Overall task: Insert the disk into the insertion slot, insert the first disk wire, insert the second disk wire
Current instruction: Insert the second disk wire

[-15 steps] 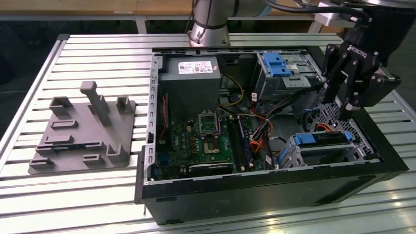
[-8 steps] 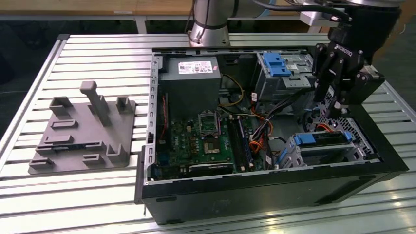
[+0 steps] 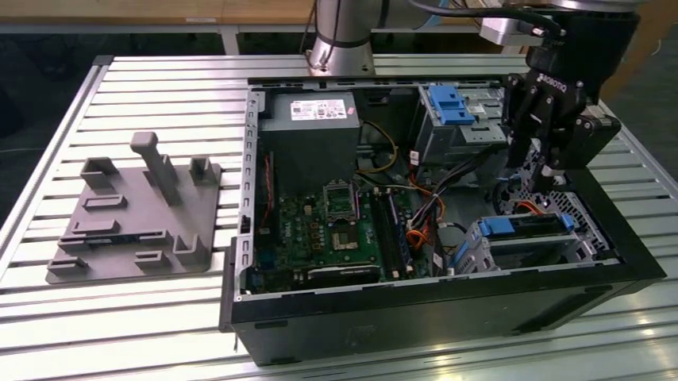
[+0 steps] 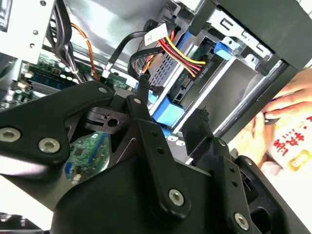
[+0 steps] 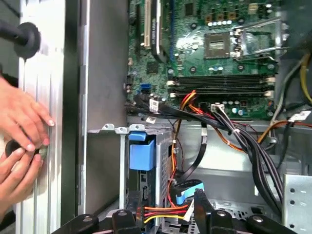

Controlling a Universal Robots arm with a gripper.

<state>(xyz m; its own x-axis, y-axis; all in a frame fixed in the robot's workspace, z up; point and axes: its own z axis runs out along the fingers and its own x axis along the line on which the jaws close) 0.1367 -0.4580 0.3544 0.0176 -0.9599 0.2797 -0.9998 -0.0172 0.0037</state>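
Note:
The blue plug (image 5: 189, 193) will come along freely with slack to spare when I carry it, because the black wire hangs in a loose curve (image 5: 198, 157).
The disk (image 3: 529, 228), in its blue carrier (image 4: 168, 111), sits inside the insertion slot (image 3: 535, 252), a small grey metal cage at the case's corner on the exterior view's right. My gripper (image 3: 545, 176) hangs just above it. Its black fingers (image 4: 142, 97) stand open and apart, straddling the disk's end in both wrist views. A red, yellow and black wire bundle (image 4: 181, 56) runs to the disk's end. It also passes between my fingers as the power wires (image 5: 161, 212). A black wire with a blue plug (image 5: 188, 187) lies next to one fingertip. I cannot tell whether either wire is seated.
A person's hands (image 5: 19, 131) rest on the table beside the case wall. A taller bay with a blue latch (image 3: 450, 103) stands behind the cage. The motherboard (image 3: 329, 230), power supply (image 3: 313, 119) and loose cables (image 5: 243, 141) fill the case. A grey fixture plate (image 3: 138, 214) lies at the exterior view's left.

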